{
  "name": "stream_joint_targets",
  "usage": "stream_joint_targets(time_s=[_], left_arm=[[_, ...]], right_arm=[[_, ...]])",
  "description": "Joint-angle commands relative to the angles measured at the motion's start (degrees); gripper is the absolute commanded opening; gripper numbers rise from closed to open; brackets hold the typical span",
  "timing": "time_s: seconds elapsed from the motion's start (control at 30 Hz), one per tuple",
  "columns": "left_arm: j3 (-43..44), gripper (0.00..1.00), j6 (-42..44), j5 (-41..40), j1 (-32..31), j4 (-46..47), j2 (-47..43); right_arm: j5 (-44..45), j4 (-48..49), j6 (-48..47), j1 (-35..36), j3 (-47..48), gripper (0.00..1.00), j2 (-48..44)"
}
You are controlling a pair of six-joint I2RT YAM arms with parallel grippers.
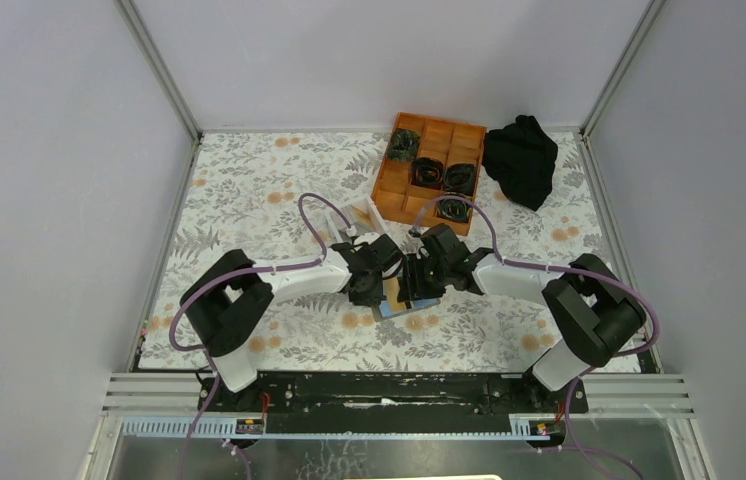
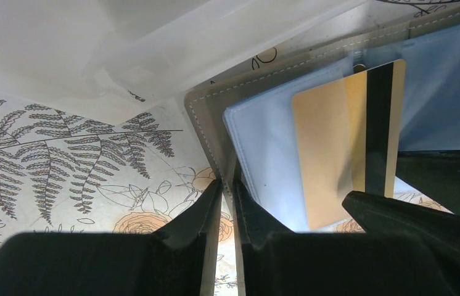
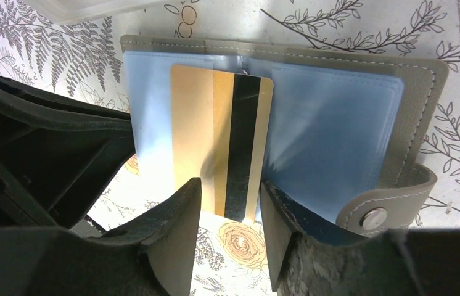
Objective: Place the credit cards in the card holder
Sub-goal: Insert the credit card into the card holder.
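Next, I close my right gripper beside the card's spine-side edge and push inward, because the credit card's black-striped end is sticking out of the sleeve.
The grey card holder lies open on the floral table between both grippers, its pale bluish sleeves facing up. A tan-gold credit card with a black stripe sits partly inside a sleeve, and its striped right side sticks out. My left gripper is shut on the holder's grey stitched edge. My right gripper is open, its jaws either side of the card's protruding end. The gold card also shows in the left wrist view. No other cards are in view.
A white box stands just behind the holder and fills the top of the left wrist view. An orange gridded tray with dark items and a black cloth lie at the back right. The holder's snap strap lies beside my right finger.
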Motion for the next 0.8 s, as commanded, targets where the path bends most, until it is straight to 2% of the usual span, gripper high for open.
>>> stream_joint_targets(time_s=[0.0,0.43,0.77], left_arm=[[-4.72,0.19,0.57,-6.17,1.68,4.58,7.3],[-6.69,0.19,0.2,-4.81,2.02,6.37,6.45],[-7.04,0.18,0.66,-4.75,2.2,6.42,6.36]], right_arm=[[7.33,-11.59,-2.77,0.02,-0.91,0.49,0.1],[8.8,-7.4,-0.27,0.01,-1.9,0.46,-4.89],[11.27,-4.29,1.54,-0.04,-0.77,0.24,-5.45]])
